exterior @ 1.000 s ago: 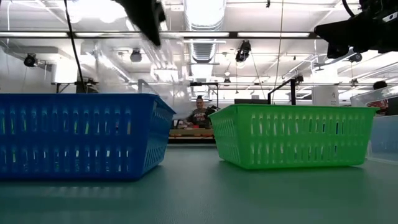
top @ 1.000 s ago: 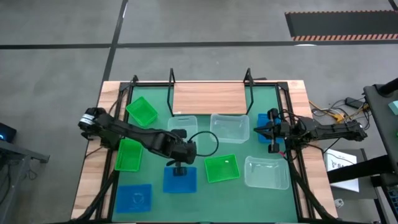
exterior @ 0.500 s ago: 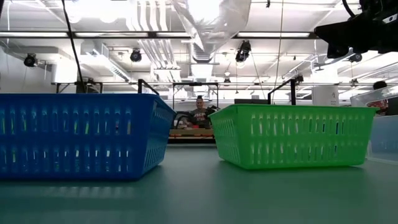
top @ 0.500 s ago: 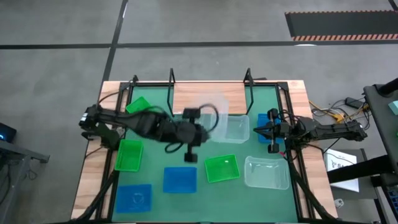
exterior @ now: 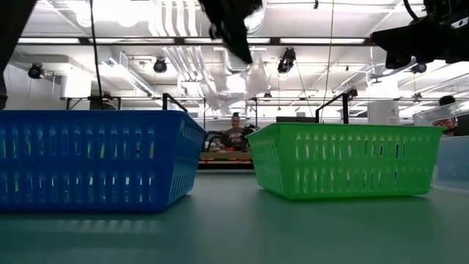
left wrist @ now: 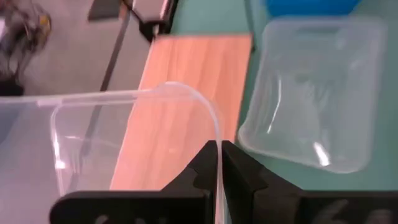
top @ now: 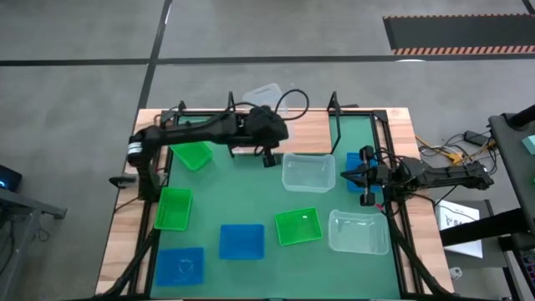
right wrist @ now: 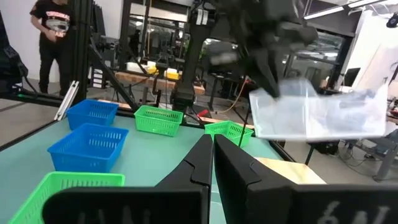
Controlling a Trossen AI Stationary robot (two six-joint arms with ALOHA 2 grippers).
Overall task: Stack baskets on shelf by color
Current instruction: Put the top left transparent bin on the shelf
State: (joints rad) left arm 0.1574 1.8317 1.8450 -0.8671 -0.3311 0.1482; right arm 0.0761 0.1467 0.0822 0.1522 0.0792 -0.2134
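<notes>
The clear basket (top: 266, 94) is hanging free by its rim and the wooden shelf (top: 303, 134) is empty, so my left gripper should lower the basket next until it sits on the shelf.
My left gripper (top: 266, 125) is high over the wooden shelf (top: 288, 134) and shut on a clear basket (top: 262, 93) that reaches past the shelf's far edge. The low view shows this gripper (exterior: 233, 26) at the picture's top. A second clear basket (top: 308, 171) and a third (top: 358, 232) sit flat on the green mat. So do green baskets (top: 192, 154) (top: 173, 207) (top: 298, 226) and blue ones (top: 242, 241) (top: 181, 266). My right gripper (top: 365, 177) hangs shut above another blue basket (top: 353, 160) at the mat's right side. My left gripper pinches the clear basket's side wall at its rim (left wrist: 217, 138), one finger (left wrist: 202, 163) on each face of the wall. The basket is lifted clear of everything. In the right wrist view it (right wrist: 317, 115) sits slightly tilted under the arm.
Thin black uprights (top: 231, 104) (top: 333, 104) stand at the shelf's far corners. In the low view a blue basket (exterior: 95, 158) and a green one (exterior: 344, 158) stand close to the camera. A person (right wrist: 56, 28) stands in the room beyond the table.
My left gripper has raised a clear basket off the middle of the mat and swung it toward the far edge, up over the shelf, staying shut on it. The basket now hangs clear above the shelf's far side.
</notes>
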